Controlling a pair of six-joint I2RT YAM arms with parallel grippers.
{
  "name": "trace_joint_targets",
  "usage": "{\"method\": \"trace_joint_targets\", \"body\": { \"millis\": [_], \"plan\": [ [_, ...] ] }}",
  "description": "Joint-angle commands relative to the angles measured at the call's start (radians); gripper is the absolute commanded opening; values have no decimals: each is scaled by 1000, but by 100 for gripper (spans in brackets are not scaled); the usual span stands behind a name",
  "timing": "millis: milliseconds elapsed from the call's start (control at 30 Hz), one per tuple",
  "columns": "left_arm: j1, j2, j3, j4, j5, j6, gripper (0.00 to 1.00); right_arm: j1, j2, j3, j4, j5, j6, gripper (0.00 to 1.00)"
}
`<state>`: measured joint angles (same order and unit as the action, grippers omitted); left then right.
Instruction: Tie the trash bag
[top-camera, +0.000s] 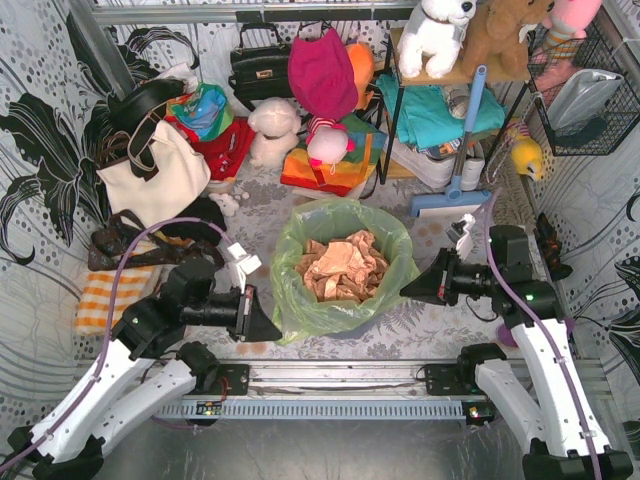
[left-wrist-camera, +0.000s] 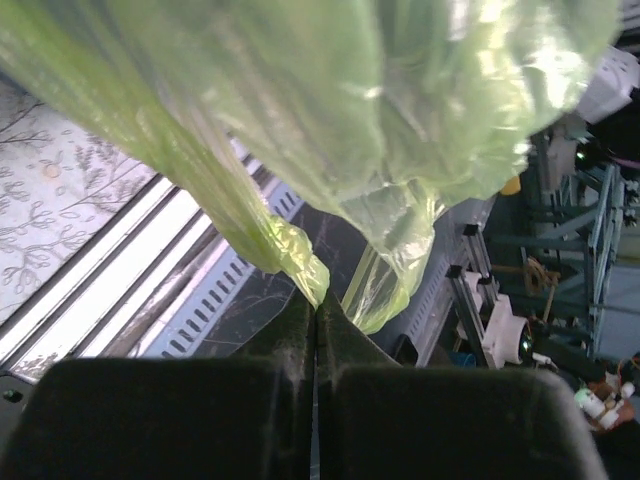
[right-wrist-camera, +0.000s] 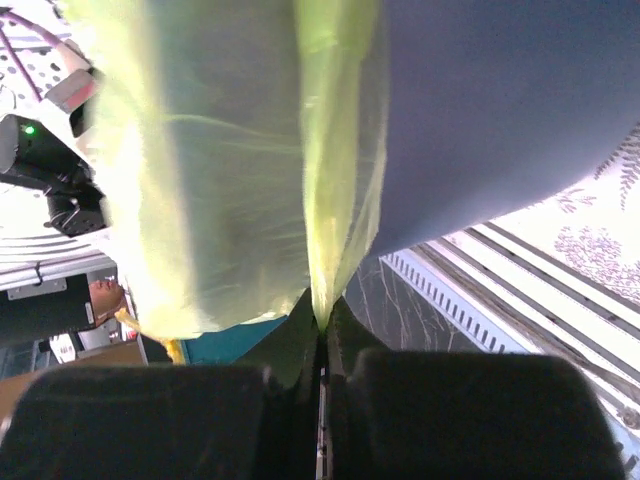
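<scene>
I should use my left gripper to lift its fold of the bag back over the tan paper (top-camera: 342, 267) before tying, because the trash bag's near edge (top-camera: 318, 328) spreads toward the bar and leaves the bag's opening open.
The lime-green trash bag (top-camera: 345, 268) sits in the middle of the table, its mouth open, with crumpled tan paper (top-camera: 342, 267) showing inside. My left gripper (top-camera: 272, 329) is at the bag's lower left edge, shut on a pinched fold of the green plastic (left-wrist-camera: 300, 262). My right gripper (top-camera: 408, 288) is at the bag's right edge, shut on another fold of the bag (right-wrist-camera: 325, 260). In the right wrist view the blue-grey bin wall (right-wrist-camera: 500, 110) shows behind the plastic. The bag's rim hangs over the bin on both sides.
Handbags (top-camera: 150, 170), soft toys (top-camera: 272, 128) and folded cloths (top-camera: 330, 165) crowd the back of the table. A shelf (top-camera: 440, 110) with a blue-handled squeegee (top-camera: 455, 180) stands back right. A striped towel (top-camera: 105, 295) lies at the left. A metal rail (top-camera: 340, 385) runs along the near edge.
</scene>
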<state>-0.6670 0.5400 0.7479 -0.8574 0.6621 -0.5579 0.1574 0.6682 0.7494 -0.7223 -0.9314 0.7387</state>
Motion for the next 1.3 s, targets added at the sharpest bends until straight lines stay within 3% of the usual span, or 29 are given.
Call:
{"method": "trace_joint_targets", "body": {
  "millis": [0,200,433,600,933,1267],
  "plan": [
    [-2,-14,74,33,129,39,0,7,36,132,-65,-53,-62,0],
    [-2,-1,108,172,240,-5,0,6,90,280,-108,-86,-87,0],
    [-2,63,162,207,198,17,0,7,123,367,-97,-86,-83,0],
    [-2,77,152,225,201,22,0,7,117,337,-104,-80,-98,0],
    [-3,114,-14,-45,172,172,0,40,84,187,-342,-5,-302,0],
    [-14,61,34,48,315,130,0,87,101,252,-335,-84,-276,0]
  ]
}}
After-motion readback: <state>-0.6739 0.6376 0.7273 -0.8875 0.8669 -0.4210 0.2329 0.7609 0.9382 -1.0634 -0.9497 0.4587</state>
